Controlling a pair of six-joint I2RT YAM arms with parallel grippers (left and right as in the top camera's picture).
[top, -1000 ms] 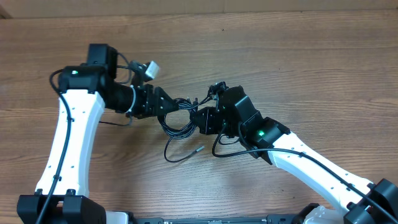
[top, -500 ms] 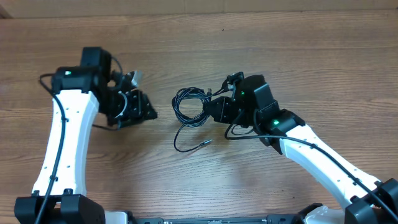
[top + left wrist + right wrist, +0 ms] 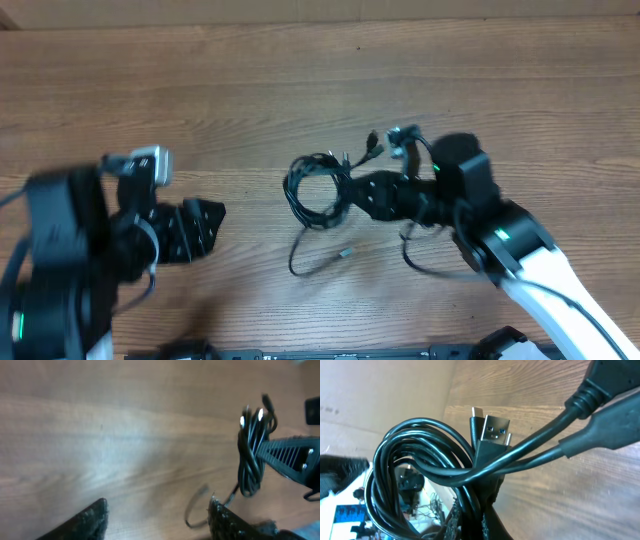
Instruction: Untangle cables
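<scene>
The cable loops and metal plugs together are pinched in my right gripper, so my left gripper should grab the coil's free far side before I get the cables apart.
The cables hang as one coiled black bundle from my right gripper, which is shut on the coil's right side. One loose end with a metal plug hangs in the air above the wood. In the right wrist view the loops and two metal-tipped plugs fill the frame, with several strands pinched between my jaws. My left gripper is well to the left of the bundle, open and holding nothing. The left wrist view shows its fingers spread wide over bare wood, and the bundle far off to the right.
The wooden table stretches behind and around the arms. The left arm is blurred at the front left. The right arm's white link and its own thick black cable lie at the front right.
My left gripper has pulled away to the left and front and opened wider. My right gripper has carried the whole bundle a little to the right.
</scene>
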